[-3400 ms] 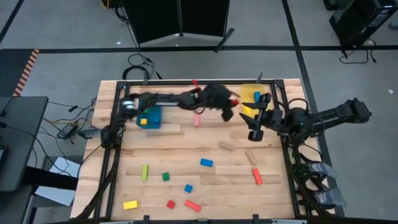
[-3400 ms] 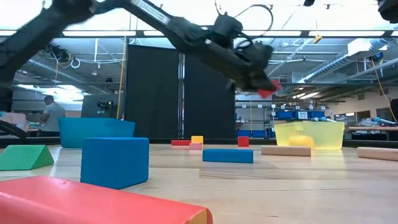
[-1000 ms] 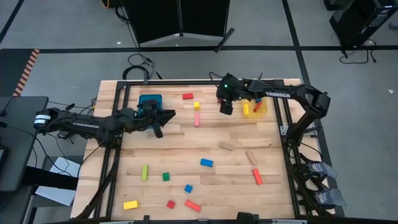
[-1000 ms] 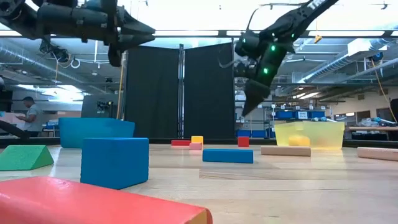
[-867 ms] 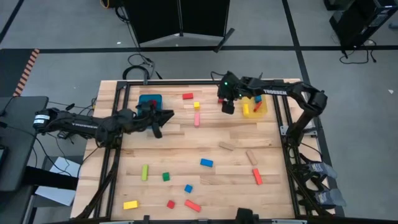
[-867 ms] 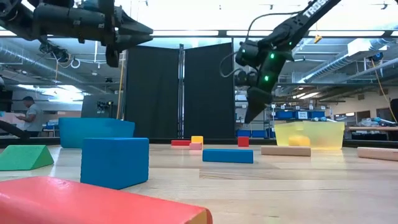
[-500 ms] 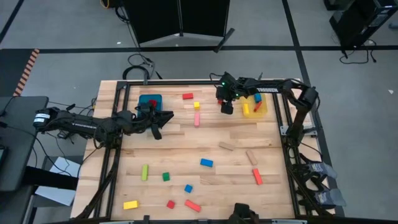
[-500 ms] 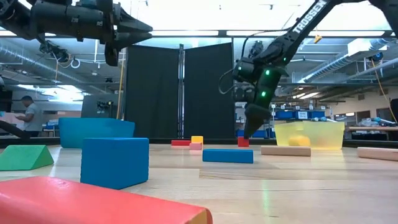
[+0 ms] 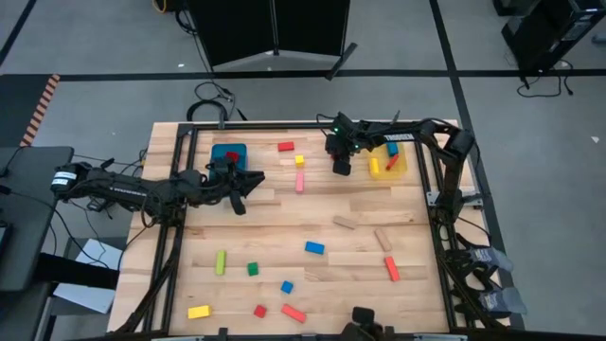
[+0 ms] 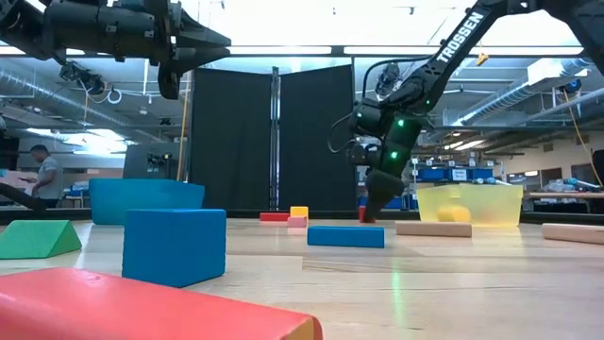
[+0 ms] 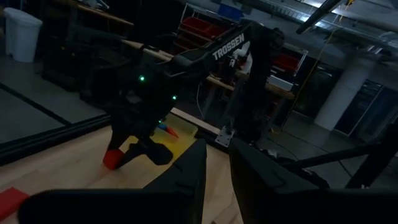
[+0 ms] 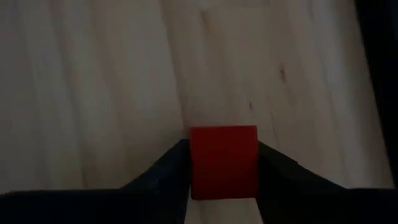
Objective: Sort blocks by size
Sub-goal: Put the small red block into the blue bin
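Observation:
The robot's right gripper has the small red cube (image 12: 224, 163) squarely pinched by opposite sides, so it should go on carrying the cube until the cube hangs over the blue bin (image 10: 146, 200).
My right gripper (image 9: 339, 167) points down at the far middle of the table, shut on a small red cube (image 12: 224, 162). The cube also shows in the left wrist view (image 11: 112, 159). My left gripper (image 9: 250, 185) hangs nearly shut and empty above the table, beside the blue bin (image 9: 227, 154). Other blocks lie loose on the table: a red bar (image 9: 286, 147), a yellow cube (image 9: 299, 160), a pink bar (image 9: 299, 181), two plain wood bars (image 9: 345, 224), and several more toward the near edge. My right gripper pinches the red cube's two opposite sides (image 12: 194, 163) between its two fingers, coming from above and pointing down. The cube's top face shows between the fingers. The cube sits low at the table top (image 12: 112, 87); whether it is lifted clear I cannot tell.
The yellow translucent bin (image 9: 390, 157) with blocks in it stands just right of my right gripper. A blue bar (image 9: 314, 248), a red bar (image 9: 391, 269), green blocks (image 9: 220, 262) and others lie across the near half. A person (image 10: 42, 175) stands in the room at the left.
My right gripper has gone down toward the table and a little toward its left edge, coming down over the red cube that stood beside the yellow bin.

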Available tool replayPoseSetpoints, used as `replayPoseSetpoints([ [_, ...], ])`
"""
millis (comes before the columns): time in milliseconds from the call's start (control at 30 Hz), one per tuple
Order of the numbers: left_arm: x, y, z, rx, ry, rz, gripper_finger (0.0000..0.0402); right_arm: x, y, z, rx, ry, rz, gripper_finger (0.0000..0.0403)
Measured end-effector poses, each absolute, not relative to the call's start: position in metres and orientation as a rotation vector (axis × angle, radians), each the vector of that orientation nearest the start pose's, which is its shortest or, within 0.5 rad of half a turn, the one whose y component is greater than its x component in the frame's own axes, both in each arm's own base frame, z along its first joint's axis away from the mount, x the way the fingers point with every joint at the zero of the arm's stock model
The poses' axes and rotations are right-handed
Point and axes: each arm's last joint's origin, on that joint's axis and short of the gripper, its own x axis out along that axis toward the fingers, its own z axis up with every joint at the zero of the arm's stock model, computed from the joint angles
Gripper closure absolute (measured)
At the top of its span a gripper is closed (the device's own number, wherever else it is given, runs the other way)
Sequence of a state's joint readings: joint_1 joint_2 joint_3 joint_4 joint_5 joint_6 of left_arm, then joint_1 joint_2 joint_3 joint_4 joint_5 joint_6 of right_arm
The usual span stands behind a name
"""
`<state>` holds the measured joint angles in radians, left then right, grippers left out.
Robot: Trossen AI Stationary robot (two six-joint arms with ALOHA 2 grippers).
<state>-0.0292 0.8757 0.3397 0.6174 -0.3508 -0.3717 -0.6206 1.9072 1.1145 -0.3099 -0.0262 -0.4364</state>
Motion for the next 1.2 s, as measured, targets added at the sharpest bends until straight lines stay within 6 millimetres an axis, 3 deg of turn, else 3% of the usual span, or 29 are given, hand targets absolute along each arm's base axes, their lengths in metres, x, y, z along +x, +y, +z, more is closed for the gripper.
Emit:
replayPoseSetpoints([
  [200, 0.187, 0.004, 0.241, -0.385, -0.145, 0.302, 0.0324, 0.31, -0.198, 0.155, -0.024, 1.02, -0.276, 0.0262],
  [433, 0.183, 0.004, 0.255, -0.395, -0.277, 0.265, 0.0324, 0.365, -0.145, 0.181, -0.022, 0.639, -0.244, 0.0262],
  [567, 0.176, 0.004, 0.267, -0.405, -0.377, 0.241, 0.0324, 0.393, -0.121, 0.184, 0.051, 0.42, -0.219, 0.0262],
  [700, 0.168, 0.004, 0.276, -0.418, -0.446, 0.203, 0.0324, 0.43, -0.113, 0.192, 0.111, 0.318, -0.205, 0.0262],
  [967, 0.158, 0.002, 0.286, -0.456, -0.514, 0.11, 0.0324, 0.507, -0.1, 0.19, 0.151, 0.258, -0.145, 0.0262],
  [1200, 0.157, 0.002, 0.287, -0.46, -0.518, 0.109, 0.0324, 0.552, -0.101, 0.169, 0.205, 0.253, -0.13, 0.0262],
])
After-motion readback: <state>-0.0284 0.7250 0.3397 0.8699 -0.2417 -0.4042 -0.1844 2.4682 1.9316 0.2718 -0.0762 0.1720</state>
